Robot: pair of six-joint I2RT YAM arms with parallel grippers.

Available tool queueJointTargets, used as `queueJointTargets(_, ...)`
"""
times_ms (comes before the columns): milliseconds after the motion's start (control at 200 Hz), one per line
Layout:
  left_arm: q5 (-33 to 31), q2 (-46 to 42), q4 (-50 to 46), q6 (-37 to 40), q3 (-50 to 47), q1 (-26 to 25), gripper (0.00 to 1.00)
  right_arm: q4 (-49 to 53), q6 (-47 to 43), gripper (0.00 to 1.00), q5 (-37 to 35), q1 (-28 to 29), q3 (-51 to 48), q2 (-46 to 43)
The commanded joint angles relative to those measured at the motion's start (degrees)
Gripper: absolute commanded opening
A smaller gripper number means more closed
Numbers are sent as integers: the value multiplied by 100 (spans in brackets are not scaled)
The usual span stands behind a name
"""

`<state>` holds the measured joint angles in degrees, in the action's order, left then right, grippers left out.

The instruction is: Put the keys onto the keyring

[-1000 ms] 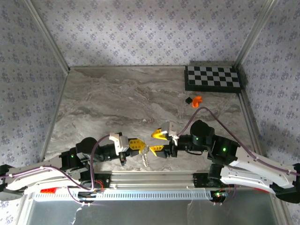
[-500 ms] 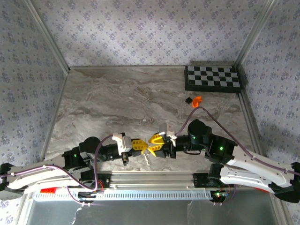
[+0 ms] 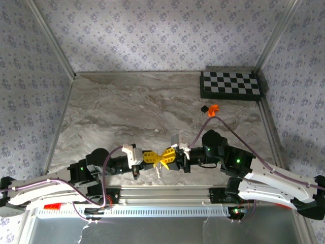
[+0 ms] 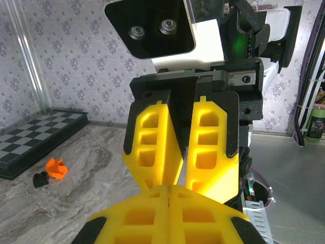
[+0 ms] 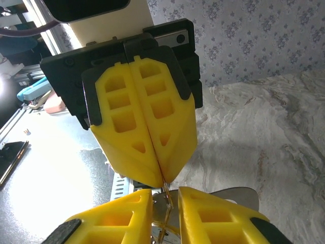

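The left gripper's fingers cover the keyring's top, so the right gripper should hold the keyring while the left gripper grips it lower down, to leave the keyring's top clear.
In the top view my left gripper and right gripper meet tip to tip near the table's front edge. The keyring hangs between them with silvery keys dangling below. In the right wrist view the left gripper is shut on the thin wire of the keyring. That wire runs down into the narrow gap of my right gripper, whose pads stand apart on either side of it. A flat silvery key lies behind. In the left wrist view the left gripper is shut and faces the right gripper.
A chessboard lies at the back right, with a small orange piece and a black piece in front of it. The aluminium rail runs along the near edge just below the grippers. Patterned walls close in the table.
My right gripper has moved left up to the left gripper's tips, and its jaws have narrowed from wide apart to a slim gap. The left arm shifted slightly right.
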<state>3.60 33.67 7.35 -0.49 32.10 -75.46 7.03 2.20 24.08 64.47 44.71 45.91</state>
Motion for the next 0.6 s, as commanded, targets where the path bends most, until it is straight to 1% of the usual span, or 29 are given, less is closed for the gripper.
queueJointTargets(0,133,12,317,49,165,9,0,-114,9,18,115,-18,-62,-28)
queueJointTargets(45,134,25,327,49,160,7,0,-119,1,15,115,-24,-76,-37)
queueJointTargets(135,137,34,319,49,179,13,0,-107,0,5,65,-26,-87,-47)
queueJointTargets(210,136,48,285,41,198,10,0,-97,0,0,18,-22,-85,-55)
queueJointTargets(395,157,36,80,-36,261,3,0,-65,-61,0,-8,-23,-87,-109)
queueJointTargets(545,38,-25,-85,-56,304,8,0,30,-109,0,-117,-55,-85,-216)
queueJointTargets(595,10,-68,-223,-44,331,14,11,93,-131,0,-156,-82,-60,-281)
